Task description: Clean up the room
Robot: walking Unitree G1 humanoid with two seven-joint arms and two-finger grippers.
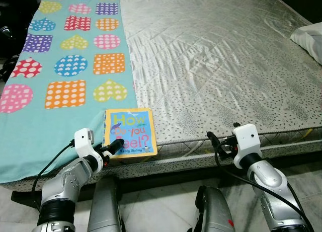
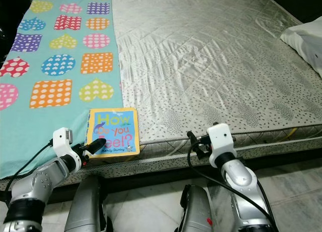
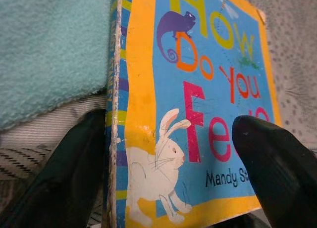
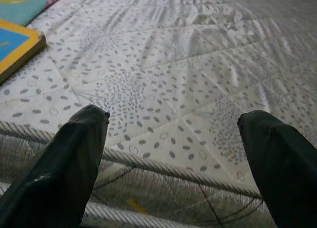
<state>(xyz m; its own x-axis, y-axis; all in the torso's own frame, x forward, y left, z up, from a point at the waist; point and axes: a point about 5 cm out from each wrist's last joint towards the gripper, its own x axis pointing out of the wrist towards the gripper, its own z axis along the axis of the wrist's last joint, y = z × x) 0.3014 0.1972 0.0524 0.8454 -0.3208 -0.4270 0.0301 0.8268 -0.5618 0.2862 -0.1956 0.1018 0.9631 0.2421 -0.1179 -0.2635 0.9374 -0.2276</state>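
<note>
My left gripper will lift the book (image 1: 130,133) by the spine (image 3: 118,114), which runs straight and stiff beside its finger, so the book will stay shut and flat.
A children's board book (image 1: 129,131) titled "How Do You Feel?", blue with a yellow border, lies flat at the front edge of the bed, partly on the teal blanket (image 1: 65,66). My left gripper (image 1: 114,146) is open at the book's near left corner. In the left wrist view one finger (image 3: 74,173) stands outside the book's (image 3: 198,89) spine and the other over the cover. My right gripper (image 1: 217,143) hangs open at the mattress edge, right of the book, with nothing between its fingers (image 4: 74,163).
The grey quilted mattress (image 1: 211,66) stretches away to the right. A white pillow (image 1: 309,38) lies at the far right. The teal blanket with coloured hearts and squares covers the bed's left side. Tiled floor (image 1: 166,202) and my legs (image 1: 105,207) are below.
</note>
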